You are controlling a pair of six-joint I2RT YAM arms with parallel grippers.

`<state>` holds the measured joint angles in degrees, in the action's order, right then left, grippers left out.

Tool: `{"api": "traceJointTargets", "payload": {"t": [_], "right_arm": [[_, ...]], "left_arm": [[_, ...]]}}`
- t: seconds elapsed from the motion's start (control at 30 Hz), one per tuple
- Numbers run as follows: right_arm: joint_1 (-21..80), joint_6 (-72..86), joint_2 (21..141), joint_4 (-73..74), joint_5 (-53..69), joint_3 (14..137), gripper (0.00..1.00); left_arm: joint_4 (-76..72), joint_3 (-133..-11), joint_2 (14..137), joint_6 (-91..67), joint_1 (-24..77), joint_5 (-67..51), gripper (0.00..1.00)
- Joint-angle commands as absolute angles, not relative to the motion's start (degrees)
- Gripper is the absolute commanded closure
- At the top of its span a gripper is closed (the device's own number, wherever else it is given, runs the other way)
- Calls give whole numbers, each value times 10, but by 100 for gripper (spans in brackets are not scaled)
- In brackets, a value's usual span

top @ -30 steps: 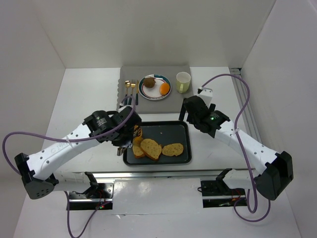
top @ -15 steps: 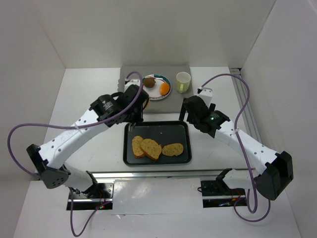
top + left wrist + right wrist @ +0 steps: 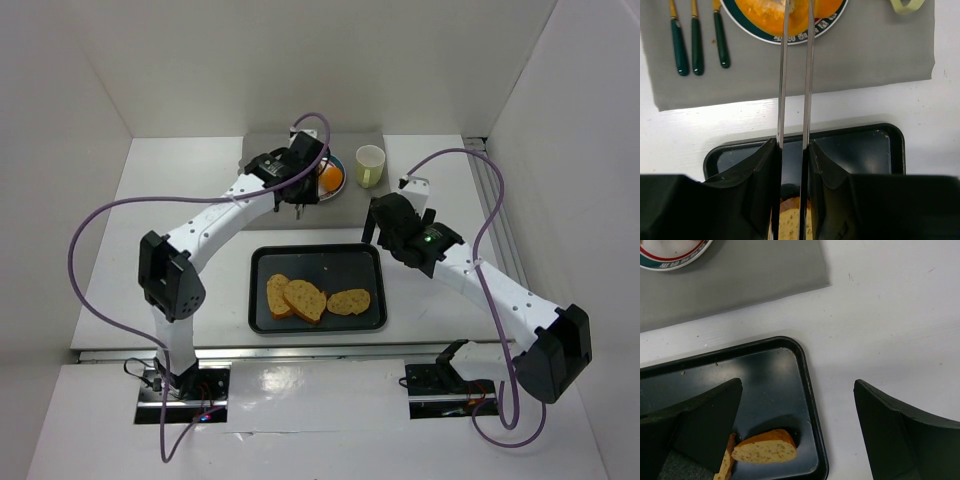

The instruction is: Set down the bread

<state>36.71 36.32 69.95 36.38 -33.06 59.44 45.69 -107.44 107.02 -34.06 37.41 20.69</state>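
Note:
My left gripper should keep lowering the tongs until the bread sits on the plate and then open, because the golden-orange bread is within the round plate's rim.
My left gripper is shut on metal tongs that reach over the round plate. A golden-orange piece of bread lies at the tong tips, cut off by the frame's top edge. I cannot tell whether it is held or resting. The glossy orange bun shows on the plate. The arm hides the brown muffin. Three bread slices lie in the black tray. My right gripper is open and empty above the tray's far right corner.
The plate sits on a grey mat beyond the tray. A pale-green cup stands on the mat's right. Green-handled cutlery lies on its left. White walls enclose the table on three sides.
My left arm has swung the tongs from the tray's left end up and away to the plate. A brown piece has left the tray. The right arm has not moved.

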Motion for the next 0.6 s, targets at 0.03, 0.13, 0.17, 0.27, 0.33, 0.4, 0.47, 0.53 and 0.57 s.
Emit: {"api": "traceJointTargets", "payload": {"t": [0.03, 0.13, 0.17, 0.27, 0.33, 0.4, 0.47, 0.53, 0.57], "right_arm": [[363, 360, 710, 353, -348, 594, 0], [363, 360, 715, 353, -353, 594, 0], [363, 355, 715, 353, -353, 594, 0], [363, 355, 715, 353, -353, 594, 0], [363, 355, 715, 353, -353, 594, 0], [363, 355, 715, 353, -353, 594, 0], [363, 355, 715, 353, -353, 594, 0], [363, 355, 715, 353, -353, 588, 0], [363, 355, 715, 353, -353, 588, 0]], "left_arm": [[426, -1114, 1096, -323, 374, 186, 100], [419, -1101, 1103, -333, 374, 186, 100], [419, -1093, 1109, -333, 374, 186, 100], [402, -1076, 1114, -344, 374, 186, 100], [394, -1070, 1121, -345, 374, 192, 100], [394, -1070, 1129, -350, 374, 197, 100], [394, -1070, 1136, -350, 374, 202, 100], [394, -1070, 1148, -350, 374, 202, 93], [394, -1070, 1148, -350, 369, 196, 86]]}}
